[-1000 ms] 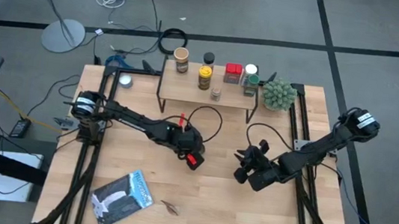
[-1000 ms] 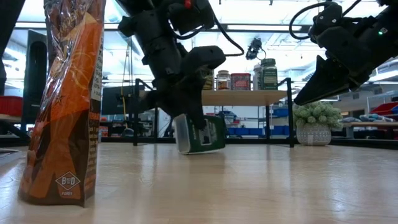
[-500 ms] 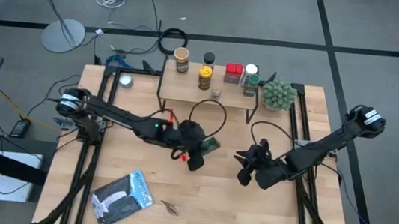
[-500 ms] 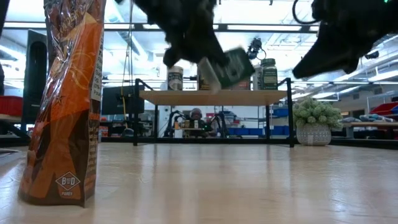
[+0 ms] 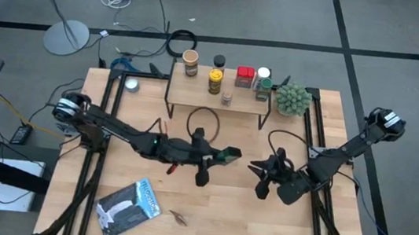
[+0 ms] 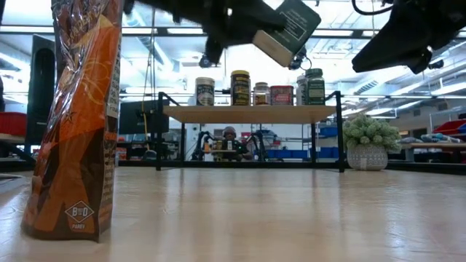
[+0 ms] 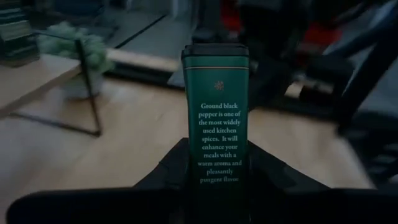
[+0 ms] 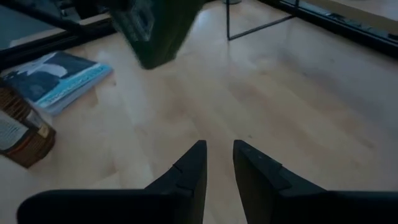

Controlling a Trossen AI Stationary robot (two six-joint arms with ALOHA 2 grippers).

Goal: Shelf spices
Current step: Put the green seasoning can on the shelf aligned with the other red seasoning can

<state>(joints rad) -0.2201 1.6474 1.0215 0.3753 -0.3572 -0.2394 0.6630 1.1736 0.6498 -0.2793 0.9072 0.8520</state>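
Note:
My left gripper is pinching the green tin by its bottom end [image 7: 218,179]. Next, my right gripper opens wide and grabs the free lid end [image 7: 216,57] before putting the tin on the shelf.
My left gripper [image 5: 213,156] is shut on a dark green tin [image 7: 214,112] printed "Ground black pepper", held high over the middle of the table, in front of the shelf [image 5: 216,96]. On the shelf stand several spices, among them a yellow jar [image 5: 214,80], a red tin [image 5: 245,76] and a tan-lidded jar [image 5: 190,61]. My right gripper [image 8: 216,163] hovers over the table to the right of the tin. Its fingers are a narrow gap apart, with nothing between them. My left gripper pinches the green tin's bottom end [image 7: 214,180] between its two fingers, one on each broad side. The fingers [image 7: 171,165] come nearly level from the table's left. The tin sticks out ahead of them, lid end [image 7: 214,51] foremost, tilted and lifted clear [image 6: 287,29].
A small potted plant [image 5: 292,99] stands at the shelf's right end. A blue-white packet [image 5: 130,206] lies at the near left. An orange-brown bag [image 6: 76,116] stands by the near edge. Bare tabletop [image 5: 246,216] lies under both grippers.
My left gripper has lifted the green tin off the table, carried it up and toward the right, and tipped from pointing down to nearly level. The tin now hangs tilted above shelf height. My right gripper has risen a little.

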